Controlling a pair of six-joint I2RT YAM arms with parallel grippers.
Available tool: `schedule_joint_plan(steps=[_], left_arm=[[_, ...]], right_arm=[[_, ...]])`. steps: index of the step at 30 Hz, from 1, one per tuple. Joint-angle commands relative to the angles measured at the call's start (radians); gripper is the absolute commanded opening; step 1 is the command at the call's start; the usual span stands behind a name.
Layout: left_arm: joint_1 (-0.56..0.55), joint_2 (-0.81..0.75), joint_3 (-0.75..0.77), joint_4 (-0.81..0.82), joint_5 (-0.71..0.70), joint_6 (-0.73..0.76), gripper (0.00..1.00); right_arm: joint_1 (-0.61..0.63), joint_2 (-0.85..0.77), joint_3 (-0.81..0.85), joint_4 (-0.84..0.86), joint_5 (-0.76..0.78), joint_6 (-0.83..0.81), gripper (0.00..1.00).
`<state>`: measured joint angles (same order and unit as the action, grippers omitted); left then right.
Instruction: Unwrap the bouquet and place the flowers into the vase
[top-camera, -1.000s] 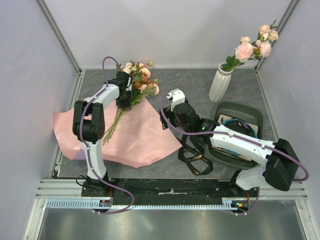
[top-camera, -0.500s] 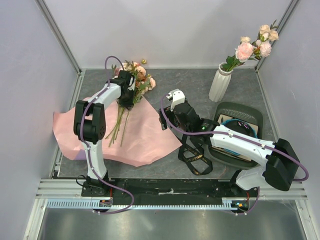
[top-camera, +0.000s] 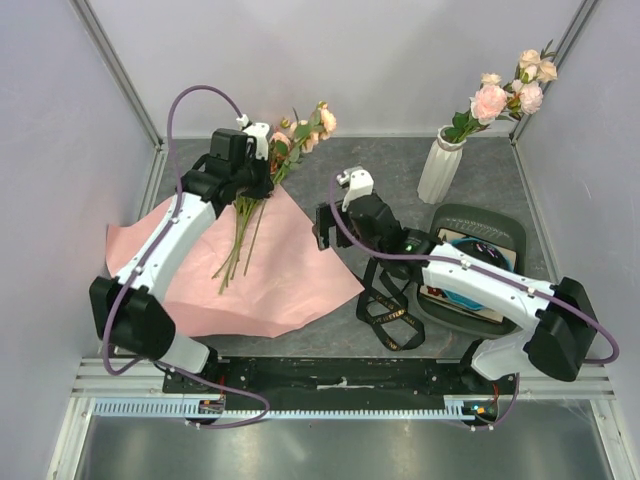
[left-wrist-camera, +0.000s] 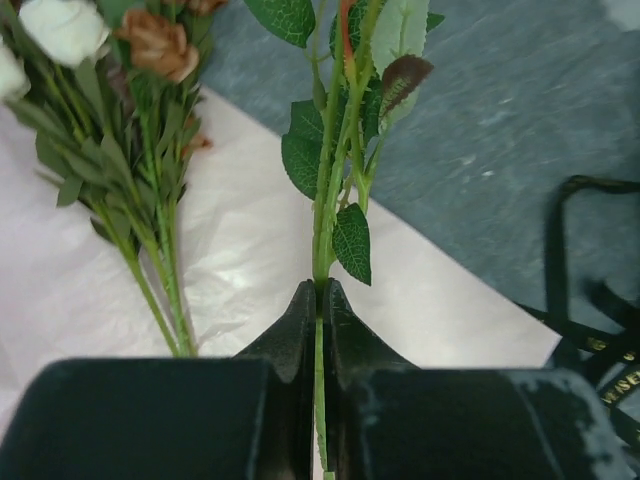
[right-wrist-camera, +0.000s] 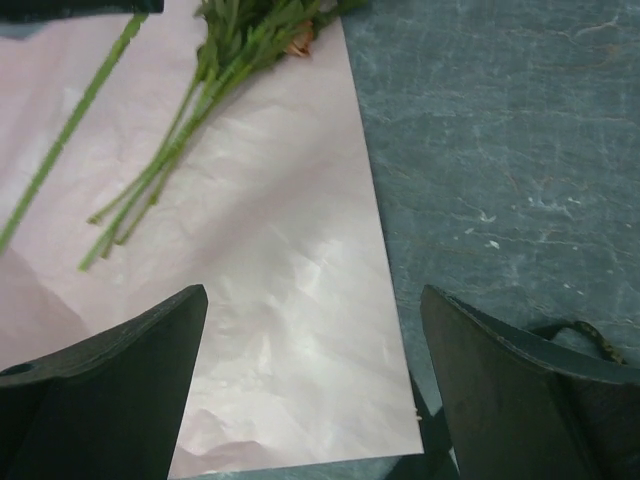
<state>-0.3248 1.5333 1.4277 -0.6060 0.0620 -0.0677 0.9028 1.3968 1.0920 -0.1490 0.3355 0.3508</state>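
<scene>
The pink roses (top-camera: 489, 103) lean over the vase's rim. The leafy green stem (top-camera: 257, 228) will lean in the vase's opening too when I lower it in.
The bouquet is unwrapped: its pink paper (top-camera: 280, 275) lies flat on the table, with a loose bunch of flowers (top-camera: 240, 235) on it. My left gripper (top-camera: 262, 168) is shut on one leafy green stem (left-wrist-camera: 325, 215), and that stem's roses (top-camera: 318, 118) point to the back right. In the left wrist view my left gripper (left-wrist-camera: 322, 292) pinches the stem while the other flowers (left-wrist-camera: 150, 190) lie on the paper (left-wrist-camera: 250, 250). The white ribbed vase (top-camera: 440, 165) stands at the back right and holds pink roses (top-camera: 510, 90). My right gripper (top-camera: 335, 218) hangs open over the paper's right edge (right-wrist-camera: 300, 300).
A black ribbon (top-camera: 392, 312) lies loose on the grey table in front of the right arm. A dark green tray (top-camera: 478, 222) with a blue dish sits at the right, partly under the right arm. Walls close in the left, back and right.
My left gripper has shut on one stem and risen with it off the bunch, swinging its roses up and to the right. The right arm has hardly moved.
</scene>
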Motion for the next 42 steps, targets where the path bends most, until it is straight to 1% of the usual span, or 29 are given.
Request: schedule_joint_plan(steps=[1,2,3,5,6,7,11,13,15,17,20,22,23,25,26,28,29,30,32,33,34,35,36,37,38,39,40,42], left_arm=[[-0.006,-0.096,-0.058,0.138,0.195,0.017,0.02],[-0.011,-0.098,-0.056,0.141,0.214,0.013,0.02],[-0.016,-0.101,-0.052,0.143,0.226,0.008,0.02],[-0.020,-0.105,-0.050,0.149,0.274,-0.012,0.02],[-0.023,-0.114,-0.055,0.159,0.292,-0.021,0.02],[-0.023,-0.117,-0.059,0.169,0.332,-0.033,0.02],[-0.033,-0.139,-0.070,0.196,0.390,-0.058,0.02],[-0.039,-0.145,-0.070,0.204,0.420,-0.066,0.02],[-0.045,-0.153,-0.072,0.209,0.432,-0.070,0.02],[-0.043,-0.160,-0.073,0.212,0.441,-0.073,0.02],[-0.043,-0.165,-0.078,0.224,0.458,-0.084,0.02],[-0.046,-0.164,-0.078,0.227,0.478,-0.089,0.02],[-0.049,-0.163,-0.078,0.229,0.483,-0.090,0.02],[-0.049,-0.162,-0.076,0.229,0.490,-0.092,0.02],[-0.049,-0.162,-0.076,0.229,0.492,-0.093,0.02],[-0.049,-0.160,-0.073,0.223,0.504,-0.093,0.02],[-0.049,-0.157,-0.064,0.218,0.509,-0.095,0.02],[-0.049,-0.153,-0.059,0.213,0.521,-0.095,0.02],[-0.048,-0.148,-0.037,0.187,0.522,-0.096,0.09],[-0.048,-0.148,-0.033,0.181,0.512,-0.096,0.17],[-0.046,-0.151,-0.032,0.177,0.498,-0.098,0.36],[-0.045,-0.157,-0.036,0.178,0.481,-0.101,0.43],[-0.043,-0.162,-0.041,0.183,0.451,-0.104,0.48],[-0.043,-0.171,-0.042,0.184,0.440,-0.109,0.54],[-0.039,-0.174,-0.049,0.190,0.427,-0.110,0.56],[-0.040,-0.179,-0.052,0.195,0.415,-0.113,0.57],[-0.037,-0.185,-0.056,0.198,0.406,-0.116,0.59],[-0.033,-0.187,-0.059,0.203,0.391,-0.126,0.60]], right_arm=[[-0.093,-0.021,0.077,0.066,-0.142,0.209,0.95],[-0.154,-0.024,0.074,0.080,-0.176,0.264,0.96],[-0.188,-0.028,0.069,0.130,-0.256,0.378,0.96],[-0.241,-0.027,0.043,0.227,-0.332,0.436,0.96],[-0.245,-0.022,0.043,0.279,-0.355,0.459,0.96],[-0.243,-0.018,0.054,0.293,-0.358,0.465,0.96],[-0.245,0.048,0.097,0.333,-0.383,0.519,0.96],[-0.245,0.068,0.101,0.388,-0.400,0.557,0.95],[-0.242,0.102,0.100,0.442,-0.406,0.577,0.92],[-0.242,0.140,0.108,0.445,-0.406,0.612,0.89],[-0.240,0.185,0.109,0.494,-0.437,0.651,0.81],[-0.240,0.202,0.117,0.506,-0.429,0.652,0.76],[-0.240,0.212,0.120,0.503,-0.412,0.651,0.68],[-0.239,0.217,0.129,0.505,-0.408,0.642,0.54],[-0.239,0.218,0.134,0.508,-0.406,0.616,0.44],[-0.242,0.219,0.157,0.499,-0.403,0.587,0.32],[-0.242,0.215,0.167,0.473,-0.397,0.565,0.19],[-0.243,0.212,0.193,0.457,-0.380,0.518,0.11],[-0.248,0.199,0.222,0.415,-0.371,0.453,0.00],[-0.249,0.192,0.258,0.396,-0.348,0.377,0.00],[-0.252,0.176,0.273,0.378,-0.342,0.331,0.00],[-0.254,0.163,0.290,0.332,-0.311,0.280,0.00],[-0.254,0.153,0.327,0.304,-0.281,0.148,0.00],[-0.254,0.134,0.348,0.274,-0.206,0.082,0.00],[-0.254,0.127,0.373,0.208,-0.146,0.007,0.00],[-0.254,0.117,0.417,0.181,-0.086,-0.056,0.00],[-0.255,0.102,0.433,0.163,0.048,-0.187,0.00],[-0.258,0.087,0.466,0.167,0.166,-0.306,0.00]])
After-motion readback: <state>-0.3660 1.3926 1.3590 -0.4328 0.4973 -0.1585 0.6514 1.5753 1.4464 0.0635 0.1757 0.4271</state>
